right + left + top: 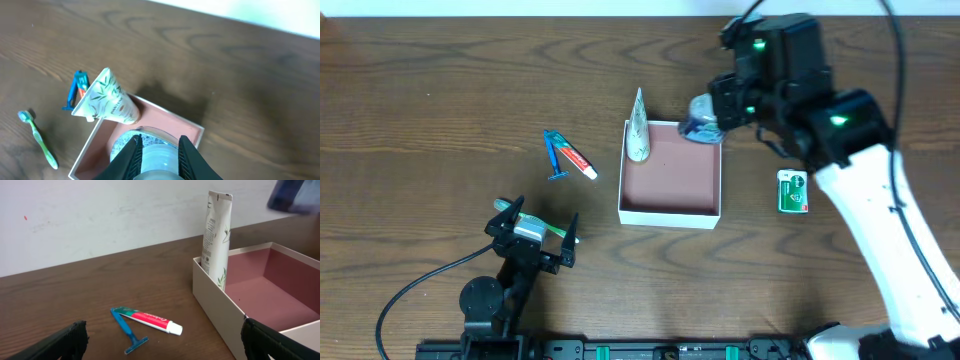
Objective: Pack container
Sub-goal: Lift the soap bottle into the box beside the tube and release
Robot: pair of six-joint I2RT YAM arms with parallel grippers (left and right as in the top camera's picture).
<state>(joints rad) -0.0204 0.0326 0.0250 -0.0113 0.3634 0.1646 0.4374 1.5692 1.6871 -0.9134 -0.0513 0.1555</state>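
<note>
I should go on lowering my right gripper until the bluish bottle [701, 122], hanging by its cap, stands in the open spot on the container's bottom beside the tube [667, 150].
The container [670, 212], a shallow white-walled box with a reddish floor, sits mid-table. A white leaf-printed tube [638, 130] stands in its back left corner. My right gripper [712, 118] hovers over the back right corner, shut on a clear bluish bottle [702, 127]. In the right wrist view the jaws [159, 142] pinch the bottle [155, 159] by its pale cap, above the container [192, 126]. My left gripper [542, 213] stands open at front left over a green toothbrush [548, 229], holding nothing. Its fingers [65, 342] frame a toothpaste [150, 320] and blue razor [127, 330].
Toothpaste [579, 160] and razor [556, 157] lie left of the container. A small green packet [792, 190] lies to its right. The toothbrush [42, 140] also shows in the right wrist view. A black cable [410, 290] runs at front left.
</note>
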